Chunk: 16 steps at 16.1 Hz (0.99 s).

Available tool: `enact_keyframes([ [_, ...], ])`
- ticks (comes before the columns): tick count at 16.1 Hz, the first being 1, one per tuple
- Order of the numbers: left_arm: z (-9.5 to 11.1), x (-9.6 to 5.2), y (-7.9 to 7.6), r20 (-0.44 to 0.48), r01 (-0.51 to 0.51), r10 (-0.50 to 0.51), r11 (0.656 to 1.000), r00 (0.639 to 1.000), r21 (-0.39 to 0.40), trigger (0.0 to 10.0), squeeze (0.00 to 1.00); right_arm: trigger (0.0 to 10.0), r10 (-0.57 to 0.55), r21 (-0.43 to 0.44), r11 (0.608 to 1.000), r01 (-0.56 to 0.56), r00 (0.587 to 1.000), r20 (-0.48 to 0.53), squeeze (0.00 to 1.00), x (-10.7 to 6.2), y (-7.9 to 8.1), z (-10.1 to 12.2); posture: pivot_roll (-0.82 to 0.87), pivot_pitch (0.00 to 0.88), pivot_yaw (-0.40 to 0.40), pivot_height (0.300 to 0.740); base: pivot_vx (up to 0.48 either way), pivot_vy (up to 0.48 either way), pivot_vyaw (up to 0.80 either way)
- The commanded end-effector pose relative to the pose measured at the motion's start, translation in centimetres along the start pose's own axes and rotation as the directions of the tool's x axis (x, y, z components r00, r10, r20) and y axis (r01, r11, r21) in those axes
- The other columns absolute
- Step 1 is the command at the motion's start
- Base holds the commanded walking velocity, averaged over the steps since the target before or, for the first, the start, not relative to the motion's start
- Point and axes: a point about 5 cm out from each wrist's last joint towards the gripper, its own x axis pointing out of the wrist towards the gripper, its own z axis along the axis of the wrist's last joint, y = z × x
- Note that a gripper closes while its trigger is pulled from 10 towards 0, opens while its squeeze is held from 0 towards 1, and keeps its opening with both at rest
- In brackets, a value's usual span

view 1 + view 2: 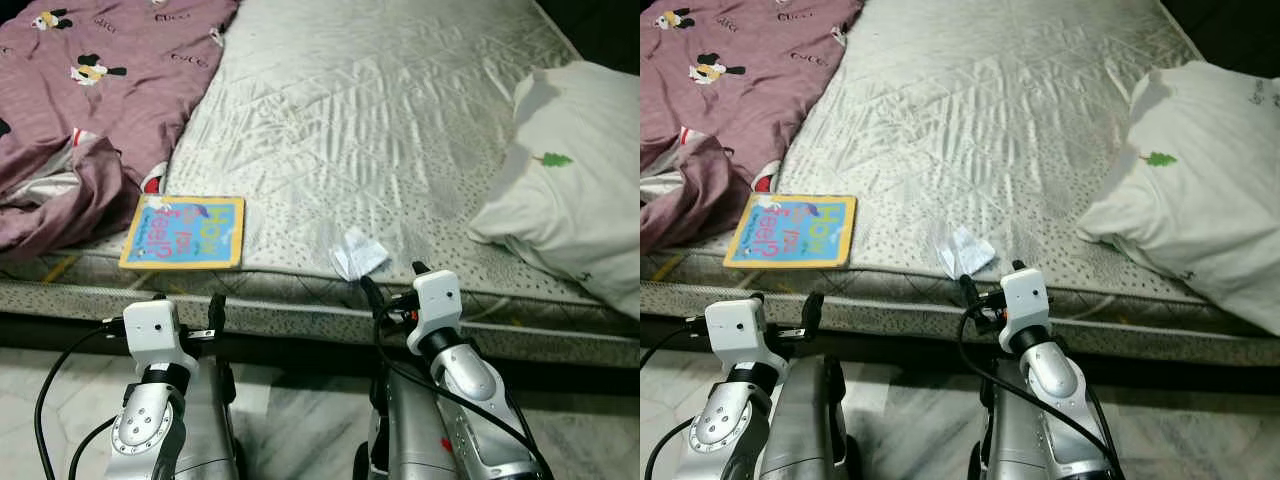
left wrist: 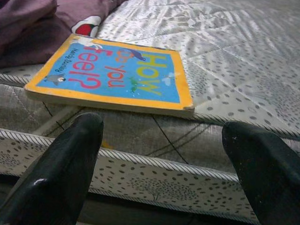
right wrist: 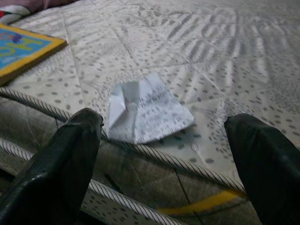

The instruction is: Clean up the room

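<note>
A raised fold (image 3: 119, 104) runs along the crumpled white paper (image 1: 359, 255). The paper's broad flap will therefore stick out to the side and hold its shape when I lift the paper.
A blue and yellow picture book (image 1: 184, 232) lies flat at the near edge of the grey mattress (image 1: 380, 110). A crumpled white paper (image 1: 357, 254) lies to its right, also at the edge. My left gripper (image 2: 164, 159) is open, held low in front of the mattress side, pointing at the book (image 2: 112, 75). My right gripper (image 3: 164, 154) is open too, just short of the paper (image 3: 145, 110), which sits between its fingers in the right wrist view. Both grippers hold nothing.
A purple blanket (image 1: 90, 90) with cartoon prints is bunched over the bed's left part. A white pillow (image 1: 575, 180) lies at the right. The mattress side (image 1: 320, 315) stands right before my arms, with marble floor (image 1: 300, 420) below.
</note>
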Motion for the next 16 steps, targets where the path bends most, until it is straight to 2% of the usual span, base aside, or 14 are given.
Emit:
enact_keyframes([
  [1,-0.14,-0.21,0.1,-0.005,-0.009,0.009,1.0,1.0,0.004,10.0,0.0,10.0,0.004,-0.012,1.0,-0.004,1.0,-0.003,0.0,0.18,-0.18,-0.01,0.05,0.166,-0.048,0.512,0.0,0.0,0.0],
  [11,-0.27,-0.21,0.02,-0.015,0.001,-0.001,1.0,1.0,0.007,10.0,0.0,10.0,0.02,-0.027,0.999,-0.02,1.0,-0.011,0.0,0.28,-0.07,-0.36,0.05,0.168,-0.047,0.512,0.292,0.0,0.0],
  [16,-0.31,-0.06,0.04,-0.023,-0.002,0.002,1.0,1.0,0.005,10.0,0.0,10.0,0.021,-0.077,0.997,-0.023,1.0,-0.02,0.0,0.62,-0.95,-0.53,0.06,0.175,-0.047,0.512,0.0,0.0,0.0],
])
